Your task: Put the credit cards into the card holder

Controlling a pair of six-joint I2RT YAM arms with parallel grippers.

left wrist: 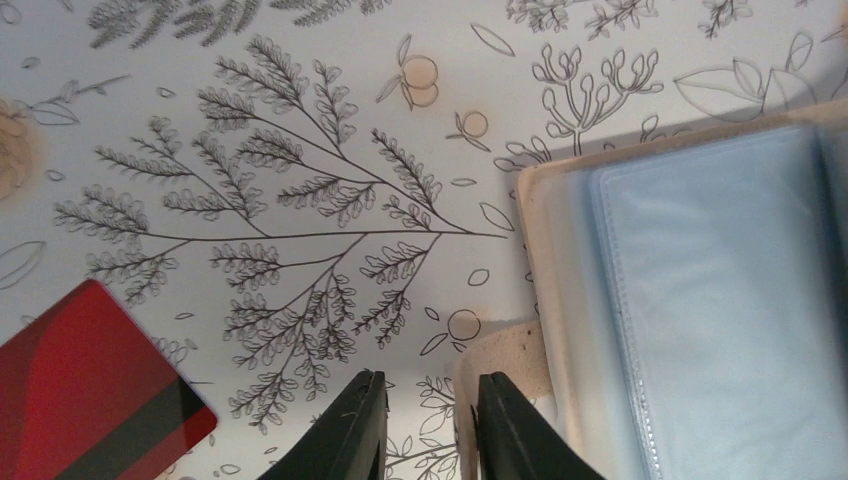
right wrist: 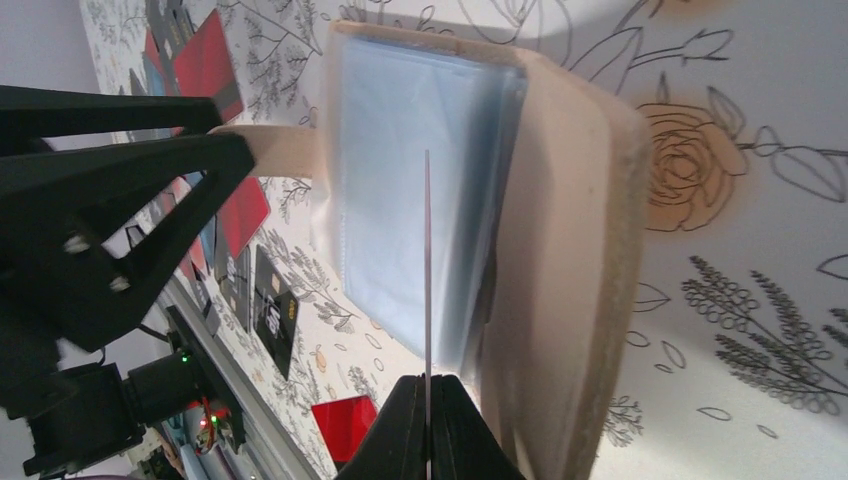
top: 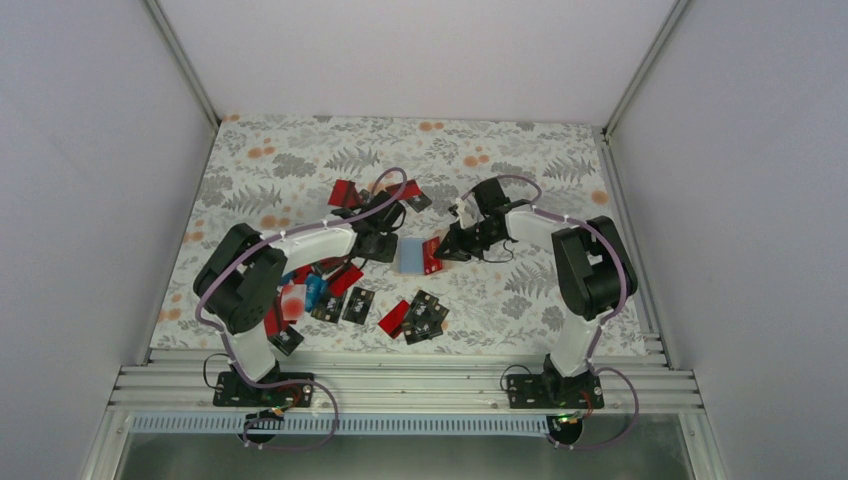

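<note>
My left gripper is at the tan tab (left wrist: 515, 355), and that leaves the pockets loose. It should push its closed fingers down on the pale blue pockets' edge (left wrist: 638, 300) before the red card slides in.
The card holder (top: 410, 256) lies open on the table, pale blue pockets up; it also shows in the left wrist view (left wrist: 700, 300) and the right wrist view (right wrist: 400, 200). My right gripper (top: 447, 247) (right wrist: 428, 385) is shut on a red credit card (top: 432, 256), seen edge-on (right wrist: 427, 260) over the holder's right side. My left gripper (top: 383, 247) (left wrist: 425, 400) is slightly open at the holder's left edge. One finger rests on the holder's tan tab (left wrist: 500, 350); tablecloth and part of the tab show between the fingers.
Loose cards lie around: red ones (top: 343, 193) (top: 393, 318) (left wrist: 90, 390), black ones (top: 357, 303) (top: 425, 315), a blue one (top: 315, 290). Most sit left of and in front of the holder. The enclosure's walls stand on three sides.
</note>
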